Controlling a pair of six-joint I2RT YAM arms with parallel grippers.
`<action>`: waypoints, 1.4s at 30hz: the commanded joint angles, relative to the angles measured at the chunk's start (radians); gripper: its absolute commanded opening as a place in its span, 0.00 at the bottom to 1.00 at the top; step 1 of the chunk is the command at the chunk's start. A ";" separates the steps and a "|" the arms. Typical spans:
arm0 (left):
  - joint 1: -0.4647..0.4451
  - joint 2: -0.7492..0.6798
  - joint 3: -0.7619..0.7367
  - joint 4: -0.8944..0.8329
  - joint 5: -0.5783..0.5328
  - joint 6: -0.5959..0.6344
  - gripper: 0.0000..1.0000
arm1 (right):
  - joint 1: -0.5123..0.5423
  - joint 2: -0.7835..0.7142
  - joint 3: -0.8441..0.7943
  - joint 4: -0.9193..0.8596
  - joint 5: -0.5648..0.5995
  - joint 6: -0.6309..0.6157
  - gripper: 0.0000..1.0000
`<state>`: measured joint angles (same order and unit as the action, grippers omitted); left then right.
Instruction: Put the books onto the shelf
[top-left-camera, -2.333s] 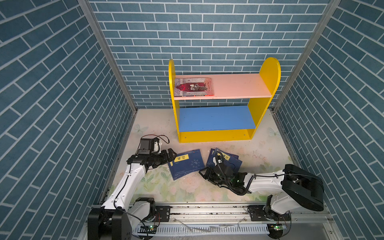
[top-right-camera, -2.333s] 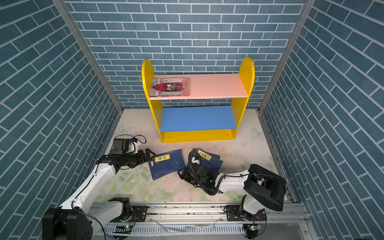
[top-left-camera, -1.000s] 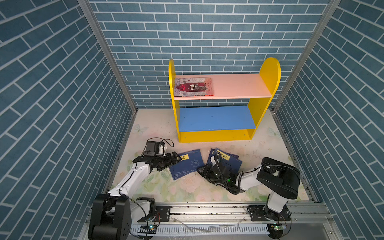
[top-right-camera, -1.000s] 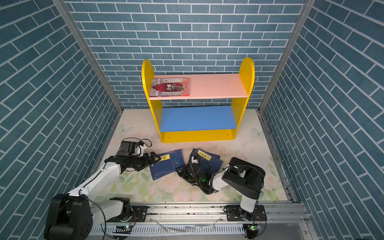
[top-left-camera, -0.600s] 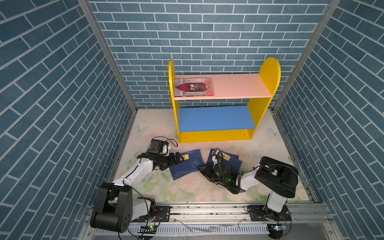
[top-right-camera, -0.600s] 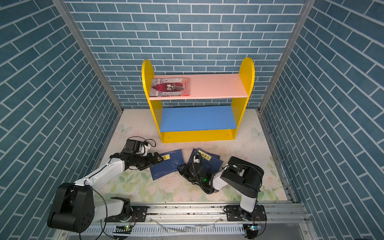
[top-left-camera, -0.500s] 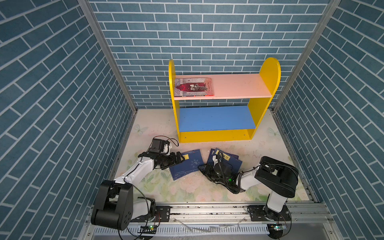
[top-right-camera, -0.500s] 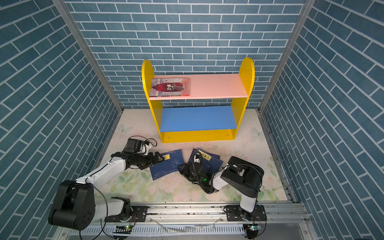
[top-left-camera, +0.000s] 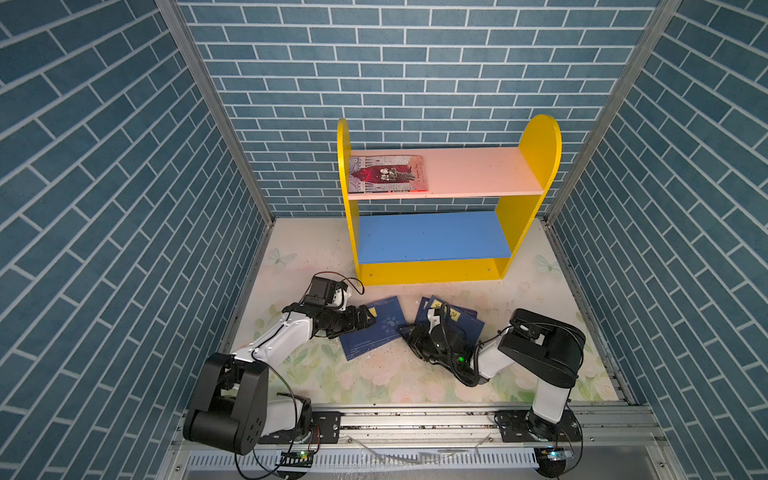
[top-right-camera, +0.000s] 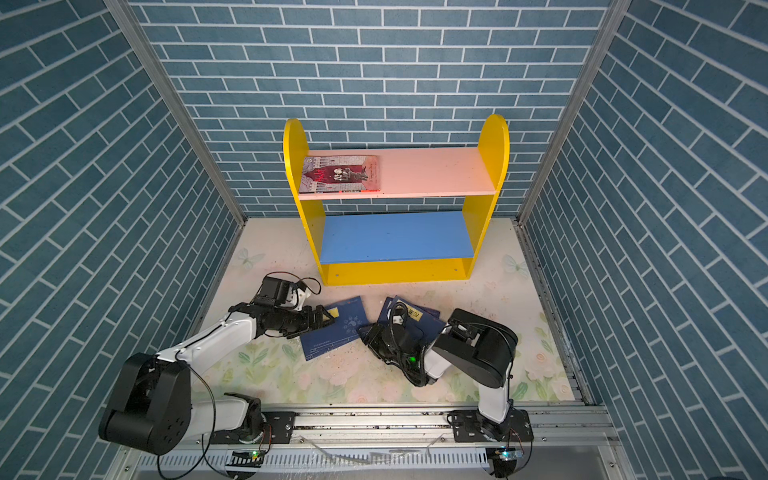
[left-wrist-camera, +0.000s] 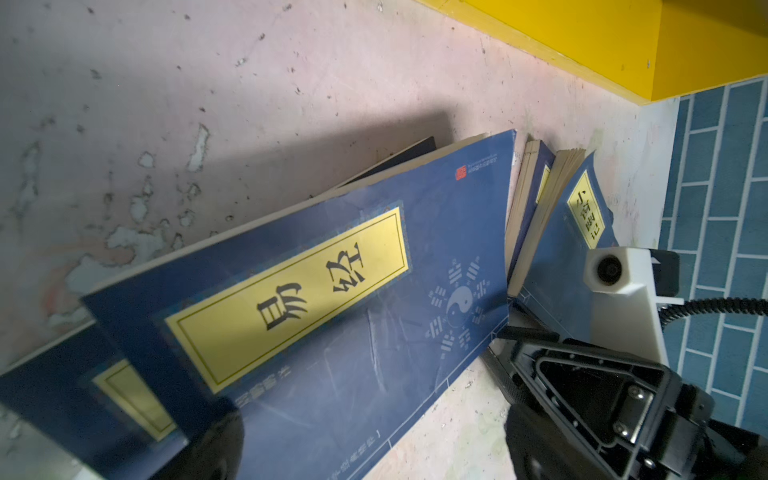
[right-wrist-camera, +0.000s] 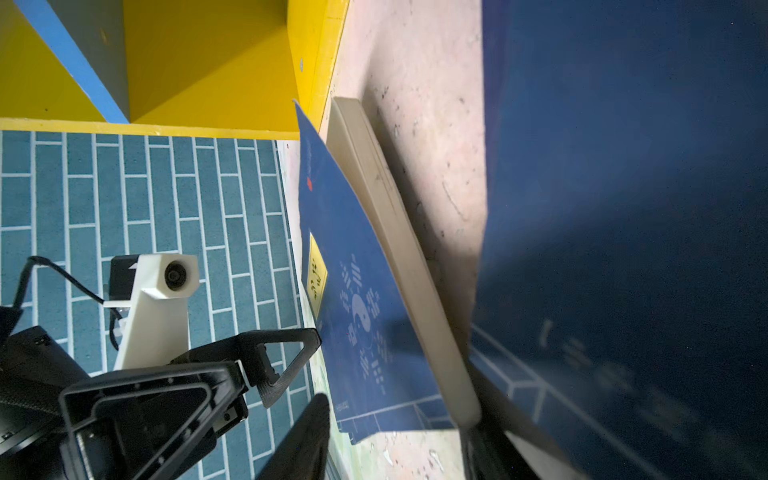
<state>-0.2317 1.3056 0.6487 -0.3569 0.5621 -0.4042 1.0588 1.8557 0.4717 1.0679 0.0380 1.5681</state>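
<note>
The tilted book hides most of the navy book (left-wrist-camera: 120, 396) below it, so the robot's left gripper needs to push its label end (left-wrist-camera: 288, 297) toward the right gripper to fan the two apart first.
The shelf (top-left-camera: 540, 141) stands at the back, and a grey-and-red book (top-left-camera: 388, 174) lies flat on the left of its pink upper board in both top views. On the floor mat a navy book (top-left-camera: 376, 332) (left-wrist-camera: 332, 270) with a yellow label lies tilted over another navy book (left-wrist-camera: 62, 395). My left gripper (top-left-camera: 368, 320) (left-wrist-camera: 374, 444) is open, with the tilted book's left edge between its fingers (left-wrist-camera: 216, 449). A stack of navy books (top-left-camera: 457, 320) (left-wrist-camera: 582, 216) lies to the right. My right gripper (top-left-camera: 405, 332) (right-wrist-camera: 395, 432) sits between the two groups, jaws apart around the tilted book's corner.
Blue brick walls (top-left-camera: 124, 249) close in on both sides and behind. A metal rail (top-left-camera: 415, 419) with both arm bases runs along the front. The shelf's blue lower board (top-left-camera: 432, 237) holds nothing. My two grippers face each other closely across the tilted book.
My left arm has reached rightward until its open jaws straddle the navy book's left edge. The right gripper has edged slightly back, close by that book's right corner.
</note>
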 joint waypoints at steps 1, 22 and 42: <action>-0.006 -0.014 0.046 -0.080 -0.024 0.055 1.00 | -0.007 0.037 -0.011 -0.052 0.018 0.035 0.51; 0.002 0.051 0.123 -0.188 -0.164 0.004 1.00 | -0.006 0.025 -0.006 -0.079 0.014 0.051 0.50; -0.061 0.224 0.194 -0.122 -0.031 0.097 0.96 | -0.006 -0.002 -0.024 -0.096 0.054 0.069 0.50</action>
<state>-0.2649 1.5188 0.8227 -0.4877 0.4980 -0.3386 1.0554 1.8580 0.4736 1.0660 0.0505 1.6020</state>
